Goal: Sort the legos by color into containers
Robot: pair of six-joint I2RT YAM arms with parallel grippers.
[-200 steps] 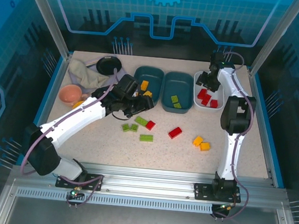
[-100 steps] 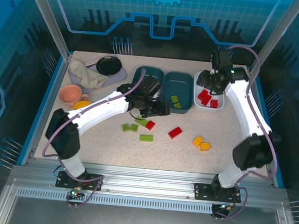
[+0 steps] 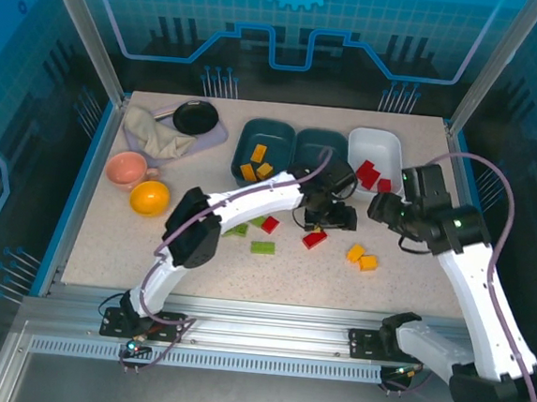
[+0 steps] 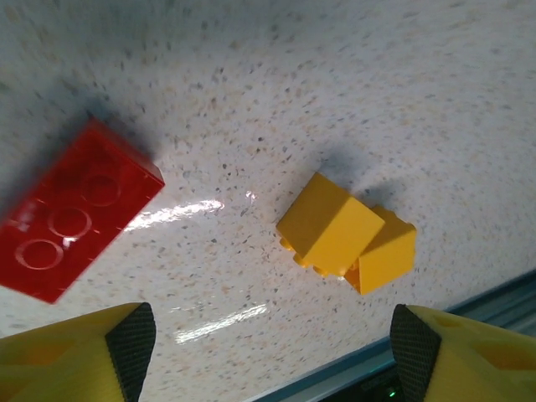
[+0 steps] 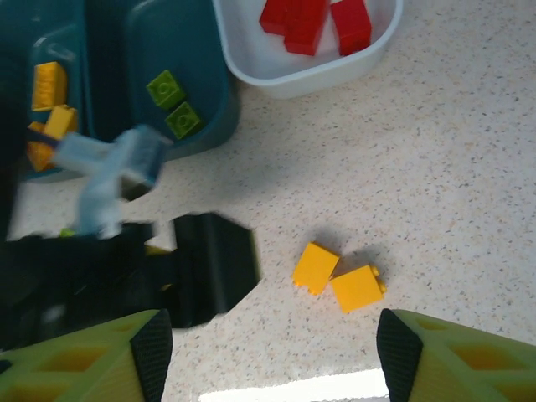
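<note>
My left arm is between my right gripper and the yellow legos' teal container (image 3: 260,157). My left gripper should therefore carry the nearer yellow lego (image 3: 355,253) there.
My left gripper (image 3: 331,216) hangs open just above a red lego (image 3: 314,238) lying on the table (image 3: 429,300). In the left wrist view that red lego (image 4: 75,222) lies to the left and two yellow legos (image 4: 331,222) sit ahead of the open, empty left gripper (image 4: 272,343). My right gripper (image 5: 272,352) is also open and empty, over the same yellow legos (image 5: 316,268). The white container (image 5: 285,79) holds red legos (image 5: 306,17). One teal container (image 5: 213,109) holds green legos (image 5: 167,88); the other (image 3: 245,147) holds orange ones (image 3: 259,153).
Green legos (image 3: 262,248) and a small red one (image 3: 269,225) lie loose under the left arm. A pink cup (image 3: 126,168), an orange bowl (image 3: 149,197), a black pan (image 3: 196,117) and a cloth (image 3: 157,135) sit at the back left.
The left arm swung right from the teal containers to above the red lego. The right arm came forward from the white container to over the yellow legos. Both grippers' jaws opened wider.
</note>
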